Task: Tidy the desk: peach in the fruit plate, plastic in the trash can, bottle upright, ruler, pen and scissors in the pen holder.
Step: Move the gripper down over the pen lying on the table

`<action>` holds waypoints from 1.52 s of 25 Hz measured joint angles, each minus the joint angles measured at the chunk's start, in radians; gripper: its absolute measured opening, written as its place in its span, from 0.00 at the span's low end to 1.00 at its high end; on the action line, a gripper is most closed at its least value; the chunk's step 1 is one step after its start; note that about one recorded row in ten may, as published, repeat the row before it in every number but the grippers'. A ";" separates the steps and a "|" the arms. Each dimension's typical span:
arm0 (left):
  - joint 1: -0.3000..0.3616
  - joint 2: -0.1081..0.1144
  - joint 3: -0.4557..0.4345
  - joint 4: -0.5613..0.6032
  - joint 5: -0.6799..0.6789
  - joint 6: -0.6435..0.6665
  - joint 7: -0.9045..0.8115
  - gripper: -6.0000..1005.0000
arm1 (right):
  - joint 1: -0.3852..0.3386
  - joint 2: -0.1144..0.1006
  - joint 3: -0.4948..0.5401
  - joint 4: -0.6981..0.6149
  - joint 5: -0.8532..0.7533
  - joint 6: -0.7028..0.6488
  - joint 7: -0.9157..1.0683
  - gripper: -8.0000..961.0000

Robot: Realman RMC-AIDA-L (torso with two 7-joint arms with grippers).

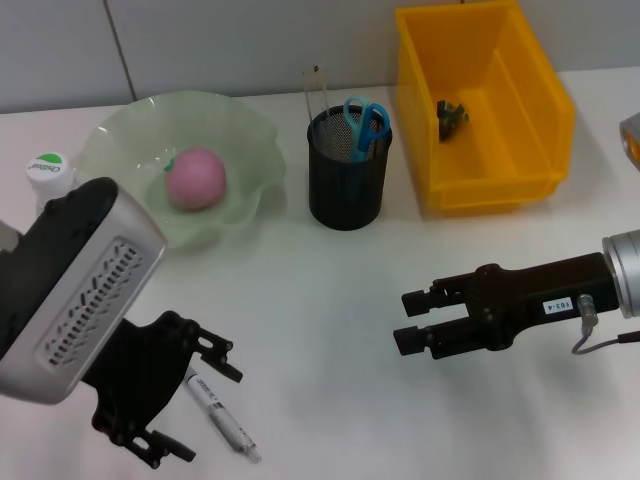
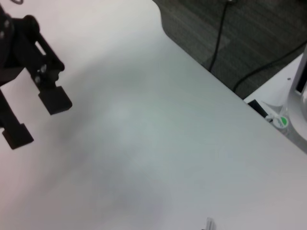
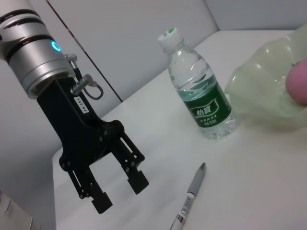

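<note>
The grey pen's body (image 1: 222,416) lies free and the left gripper's open fingers spread across it, so the robot should keep lowering them toward the pen (image 1: 207,397) until they straddle it.
A pink peach (image 1: 195,178) lies in the pale green fruit plate (image 1: 240,135). The clear bottle (image 1: 48,180) with a green label stands upright at the left (image 3: 201,91). Blue-handled scissors (image 1: 365,125) and a thin ruler (image 1: 318,90) stand in the black mesh pen holder (image 1: 348,185). Dark plastic (image 1: 450,115) lies in the yellow trash can (image 1: 530,100). A grey pen (image 1: 222,412) lies on the desk at the front left. My left gripper (image 1: 208,412) hovers open by it; the right wrist view shows the pen (image 3: 189,201) just beside the left gripper (image 3: 120,194), not between its fingers. My right gripper (image 1: 408,320) stands open and empty at mid-right.
The white desk's front edge runs close below the left gripper. In the left wrist view the right gripper (image 2: 36,120) shows at the upper left, with the desk's edge and dark floor with cables (image 2: 220,38) beyond.
</note>
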 joint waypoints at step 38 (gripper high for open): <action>-0.129 -0.024 0.211 -0.202 0.235 -0.219 0.017 0.77 | 0.021 -0.003 -0.003 -0.006 -0.004 0.021 0.025 0.74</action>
